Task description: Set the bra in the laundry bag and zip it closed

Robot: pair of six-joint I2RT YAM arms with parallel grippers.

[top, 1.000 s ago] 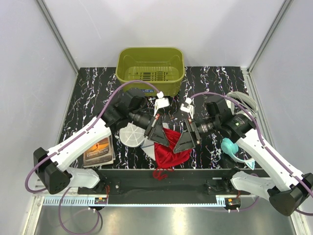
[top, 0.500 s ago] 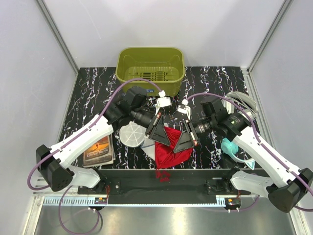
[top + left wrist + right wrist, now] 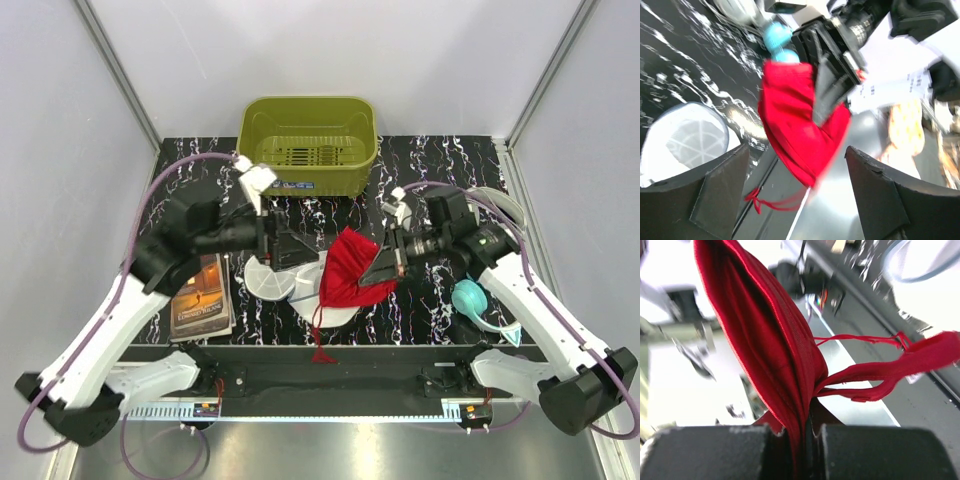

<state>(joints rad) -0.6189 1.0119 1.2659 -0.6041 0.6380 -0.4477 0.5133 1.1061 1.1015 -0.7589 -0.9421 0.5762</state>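
The white round flap (image 3: pixel 268 278) joins the laundry bag at the flap's edge (image 3: pixel 293 290). The flap will swing up and stay attached when I lift it.
The red bra (image 3: pixel 350 275) hangs from my right gripper (image 3: pixel 385 268), which is shut on its upper right edge; a thin strap dangles over the table's front edge. In the right wrist view the red fabric (image 3: pixel 765 340) is pinched between the two fingers (image 3: pixel 715 452). My left gripper (image 3: pixel 285 247) stands open to the left of the bra, apart from it and above the white round laundry bag (image 3: pixel 268 278). The left wrist view shows the bra (image 3: pixel 800 125) beyond the open gripper (image 3: pixel 797 195), with the bag (image 3: pixel 685 145) at the left.
An olive-green basket (image 3: pixel 308 140) stands at the back centre. A book (image 3: pixel 203 308) lies at the front left. A teal rounded item (image 3: pixel 470 298) and a white device with a coiled cable (image 3: pixel 505 210) sit under the right arm.
My left gripper opened, let go of the bra and drew back to the left. My right gripper shut on the bra and now holds it alone, a little higher and further right.
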